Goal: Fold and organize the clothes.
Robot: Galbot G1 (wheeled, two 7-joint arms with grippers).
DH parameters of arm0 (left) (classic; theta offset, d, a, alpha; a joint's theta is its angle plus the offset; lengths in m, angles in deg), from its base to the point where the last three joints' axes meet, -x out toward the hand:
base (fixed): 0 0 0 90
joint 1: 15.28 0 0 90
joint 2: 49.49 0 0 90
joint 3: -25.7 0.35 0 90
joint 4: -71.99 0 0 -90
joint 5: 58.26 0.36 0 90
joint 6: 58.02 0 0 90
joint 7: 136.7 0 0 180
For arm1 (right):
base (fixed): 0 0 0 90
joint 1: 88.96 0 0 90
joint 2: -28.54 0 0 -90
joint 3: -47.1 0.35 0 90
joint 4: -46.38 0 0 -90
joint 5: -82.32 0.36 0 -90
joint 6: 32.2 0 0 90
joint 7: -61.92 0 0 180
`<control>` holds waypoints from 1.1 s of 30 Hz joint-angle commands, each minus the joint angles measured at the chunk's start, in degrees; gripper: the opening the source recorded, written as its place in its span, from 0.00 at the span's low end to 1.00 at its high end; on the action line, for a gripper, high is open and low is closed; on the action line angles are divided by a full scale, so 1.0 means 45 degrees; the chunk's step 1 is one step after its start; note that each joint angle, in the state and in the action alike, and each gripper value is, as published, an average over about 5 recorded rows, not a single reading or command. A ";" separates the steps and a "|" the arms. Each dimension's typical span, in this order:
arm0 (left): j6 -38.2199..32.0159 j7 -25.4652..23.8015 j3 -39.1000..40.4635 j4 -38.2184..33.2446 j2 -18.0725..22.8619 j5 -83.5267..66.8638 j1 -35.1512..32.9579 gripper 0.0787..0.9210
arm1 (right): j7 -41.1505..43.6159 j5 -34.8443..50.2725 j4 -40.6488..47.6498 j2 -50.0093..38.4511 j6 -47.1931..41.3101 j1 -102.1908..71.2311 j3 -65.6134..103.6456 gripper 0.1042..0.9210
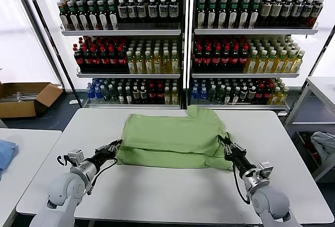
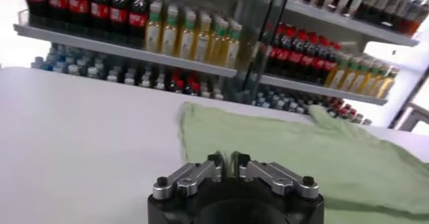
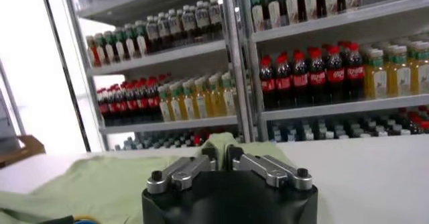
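Observation:
My right gripper is at the shirt's right side, short of the front corner (image 1: 225, 160), and the sleeve pokes out beyond the shirt's back edge. Next, I will grip the front corners and pull the shirt nearer, then take hold of the sleeve (image 1: 202, 113).
The light green polo shirt (image 1: 172, 138) lies folded into a wide band across the middle of the white table (image 1: 172, 195), one sleeve sticking out at the back right. My left gripper (image 1: 114, 146) sits low at the shirt's left side, short of the front corner. In the left wrist view its gripper (image 2: 224, 159) has its fingers nearly together with a thin strip of the shirt (image 2: 301, 158) between them. My right gripper (image 1: 226, 144) is at the shirt's right side, short of the front corner. In the right wrist view that gripper (image 3: 218, 153) pinches a raised fold of the shirt (image 3: 100, 178).
Shelves of bottles (image 1: 178, 54) stand behind the table. A cardboard box (image 1: 26, 97) lies on the floor at the left. A blue cloth (image 1: 5, 154) rests on the neighbouring left table. At the right are a side table (image 1: 322, 88) and a grey-blue bundle (image 1: 324, 146).

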 commanded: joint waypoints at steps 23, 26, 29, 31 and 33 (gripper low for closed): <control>-0.0143 0.0161 0.0244 0.0054 0.0742 0.1587 -0.1580 0.79 | -0.1565 -0.2449 -0.1455 0.0711 -0.1611 -0.3000 0.0556 0.64; -0.0138 0.0136 0.0249 0.0045 0.0748 0.1593 -0.1625 0.68 | -0.1572 -0.2424 -0.1396 0.0692 -0.1602 -0.2960 0.0568 0.54; -0.0141 0.0094 0.0226 -0.0012 0.0729 0.1600 -0.1701 0.58 | -0.1550 -0.2413 -0.1371 0.0659 -0.1549 -0.2971 0.0590 0.45; -0.0142 0.0044 0.0202 -0.0068 0.0687 0.1610 -0.1769 0.52 | -0.1519 -0.2383 -0.1409 0.0616 -0.1522 -0.3007 0.0609 0.38; -0.0139 -0.0032 0.0163 -0.0139 0.0626 0.1651 -0.1883 0.45 | -0.1484 -0.2336 -0.1485 0.0550 -0.1506 -0.3082 0.0624 0.30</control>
